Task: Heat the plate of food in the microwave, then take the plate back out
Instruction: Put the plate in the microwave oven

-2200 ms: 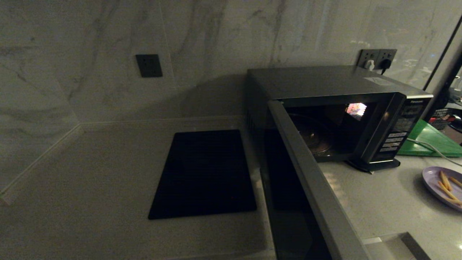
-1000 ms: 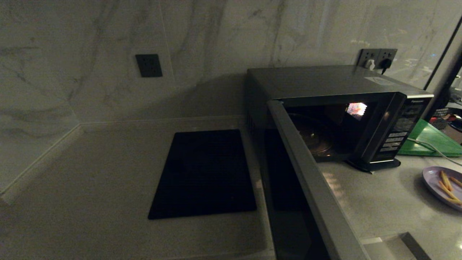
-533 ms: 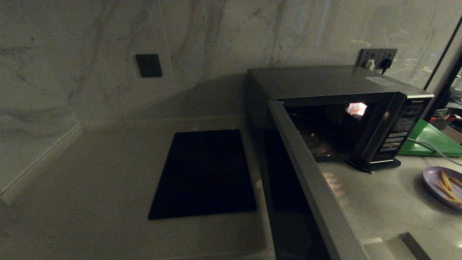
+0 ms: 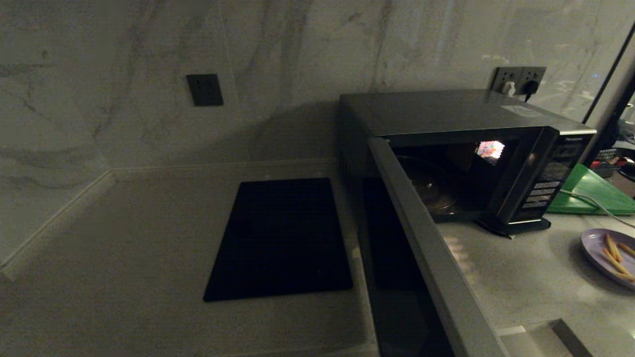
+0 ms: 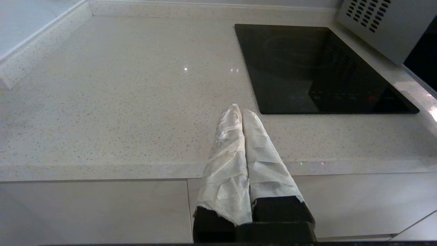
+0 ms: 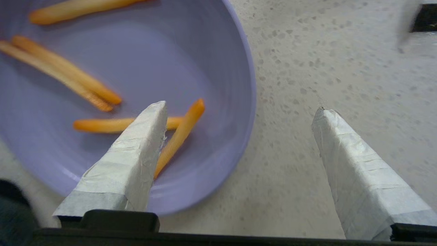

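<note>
The robot's right gripper has one open finger over the lavender plate and the other past its rim, so it should keep going down and close on that rim.
The silver-grey microwave stands at the back right of the counter with its door swung wide open towards me and its cavity empty. The lavender plate of food lies on the counter to the right of it and carries several orange fries. My right gripper hangs open just above the rim of the plate, one finger over the plate, the other over bare counter. My left gripper is shut and empty over the counter's front edge. Neither arm shows in the head view.
A flat black cooktop is set into the counter left of the microwave. Behind the plate, a green board lies under a white cable. The open door juts out over the counter's front edge.
</note>
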Robot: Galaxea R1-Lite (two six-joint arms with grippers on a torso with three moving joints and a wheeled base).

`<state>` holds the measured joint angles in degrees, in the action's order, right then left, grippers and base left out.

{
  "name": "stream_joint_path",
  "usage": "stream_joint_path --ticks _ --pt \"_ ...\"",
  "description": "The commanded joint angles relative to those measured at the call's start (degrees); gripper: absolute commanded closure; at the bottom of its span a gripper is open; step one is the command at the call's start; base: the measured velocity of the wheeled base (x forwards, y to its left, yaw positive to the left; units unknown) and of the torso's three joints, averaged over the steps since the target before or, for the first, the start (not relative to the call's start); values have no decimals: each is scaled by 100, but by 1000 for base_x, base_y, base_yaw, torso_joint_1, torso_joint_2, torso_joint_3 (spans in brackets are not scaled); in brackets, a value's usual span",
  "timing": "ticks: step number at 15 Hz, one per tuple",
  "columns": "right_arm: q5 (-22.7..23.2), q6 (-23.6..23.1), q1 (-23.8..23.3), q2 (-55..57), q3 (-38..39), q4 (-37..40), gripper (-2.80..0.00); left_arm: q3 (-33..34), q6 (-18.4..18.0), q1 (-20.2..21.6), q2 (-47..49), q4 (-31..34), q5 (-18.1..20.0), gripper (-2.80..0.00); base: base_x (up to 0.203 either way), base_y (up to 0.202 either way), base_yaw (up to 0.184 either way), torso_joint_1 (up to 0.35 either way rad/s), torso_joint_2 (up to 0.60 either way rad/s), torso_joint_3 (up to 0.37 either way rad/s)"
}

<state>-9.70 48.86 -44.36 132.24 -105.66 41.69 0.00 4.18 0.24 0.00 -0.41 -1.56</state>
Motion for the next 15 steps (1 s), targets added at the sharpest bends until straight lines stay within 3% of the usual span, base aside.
stream_joint_path --ticks 1,13,14,15 --pt "-117 27 -3 322 -240 11 -280 0 4 2 9 -2 -2 0 0 0 0 0 0 0" --pt "-322 36 -12 844 -654 -90 -280 0 4 2 9 -2 -2 0 0 0 0 0 0 0" --pt "-331 36 -12 865 -657 -90 0 0 4 2 9 -2 -2 0 0 0 0 0 0 0" --pt "-331 27 -12 865 -657 -90 0 0 4 2 9 -2 -2 0 0 0 0 0 0 0"
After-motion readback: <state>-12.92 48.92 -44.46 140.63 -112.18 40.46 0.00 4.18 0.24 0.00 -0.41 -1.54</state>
